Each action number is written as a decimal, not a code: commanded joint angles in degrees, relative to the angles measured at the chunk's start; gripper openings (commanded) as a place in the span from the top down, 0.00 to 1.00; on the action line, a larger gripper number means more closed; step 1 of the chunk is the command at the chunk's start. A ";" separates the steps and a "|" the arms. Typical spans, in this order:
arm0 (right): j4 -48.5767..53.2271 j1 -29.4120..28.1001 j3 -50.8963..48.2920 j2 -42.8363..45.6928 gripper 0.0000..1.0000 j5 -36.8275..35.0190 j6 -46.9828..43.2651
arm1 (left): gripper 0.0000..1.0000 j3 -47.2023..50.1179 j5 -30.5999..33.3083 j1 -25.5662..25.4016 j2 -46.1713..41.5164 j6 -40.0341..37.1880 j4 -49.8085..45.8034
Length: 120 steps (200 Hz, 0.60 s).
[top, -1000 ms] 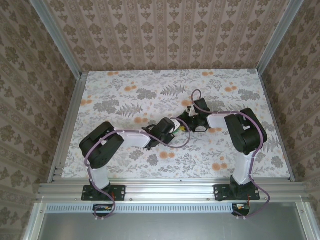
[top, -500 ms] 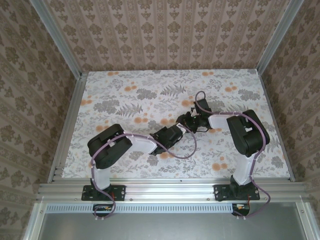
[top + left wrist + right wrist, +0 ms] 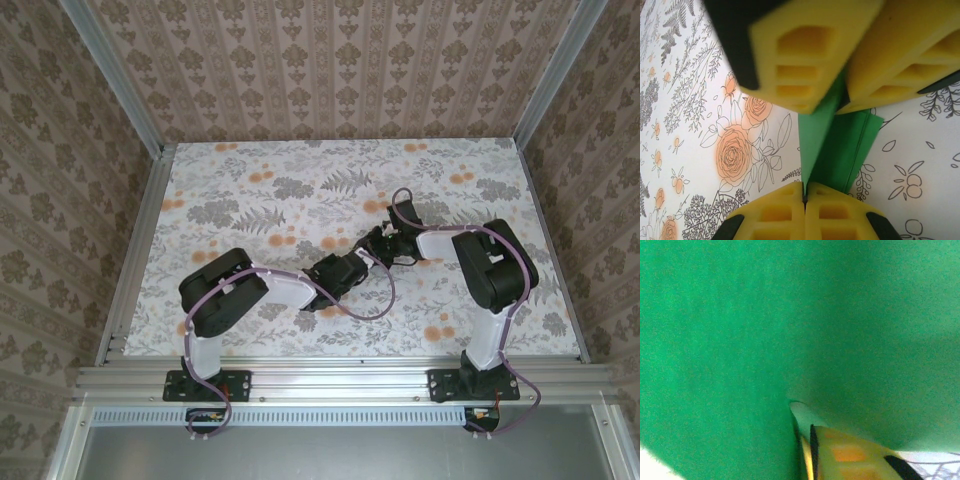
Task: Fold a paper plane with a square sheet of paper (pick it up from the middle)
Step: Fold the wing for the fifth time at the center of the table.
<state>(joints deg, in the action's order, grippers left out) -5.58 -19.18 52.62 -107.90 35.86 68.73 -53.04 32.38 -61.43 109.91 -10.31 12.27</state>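
The green paper's flap [image 3: 813, 142] sticks up from its layers. My right gripper should keep the paper down while my left gripper pushes the layers flat [image 3: 844, 150].
The bright green sheet of paper [image 3: 837, 142] is folded into layers with a crease along its right side, and it hangs just above the floral tabletop. Whether it has the shape of a paper plane I cannot tell. My left gripper [image 3: 804, 194] is shut on its near edge, yellow pads pressed together. My right gripper [image 3: 842, 100] grips the far end from the opposite side, its yellow pads closed on the green paper. In the right wrist view the paper [image 3: 790, 325] is very close, above one yellow finger [image 3: 850, 455]. From above, the left gripper [image 3: 352, 263] and the right gripper [image 3: 379, 243] meet at mid-table.
The floral tabletop [image 3: 260, 190] stretches out around the two grippers. Aluminium rails [image 3: 135, 250] border the table on the left and right, with patterned walls behind. Purple cables loop off both forearms near the grippers.
The left arm has swung its elbow right and forward, with the gripper staying shut on the paper. The right gripper's jaws have closed in on the paper's far end.
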 commanded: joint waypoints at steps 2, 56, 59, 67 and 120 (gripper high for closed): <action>3.48 -0.18 0.34 -1.43 0.88 -2.92 -1.26 | 1.00 0.91 -2.29 0.01 0.61 1.44 -3.92; 5.13 0.16 -0.39 -1.73 0.97 -5.91 -4.82 | 0.81 1.96 -7.15 1.66 -4.40 6.44 -7.70; 5.23 0.25 -0.41 -1.76 0.97 -6.01 -5.05 | 0.79 2.11 -7.83 1.82 -4.96 6.87 -8.09; 5.21 0.28 -0.50 -1.83 0.97 -5.99 -5.77 | 0.71 2.38 -9.53 2.45 -6.45 8.01 -9.08; 6.90 0.42 0.10 -1.76 0.95 -5.73 -13.00 | 0.40 5.21 -28.28 8.07 -18.86 13.74 -14.82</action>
<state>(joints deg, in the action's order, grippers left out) -3.51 -19.25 52.66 -108.05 33.54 60.88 -48.80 16.27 -56.01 96.01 -1.19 2.17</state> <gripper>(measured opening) 0.049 0.582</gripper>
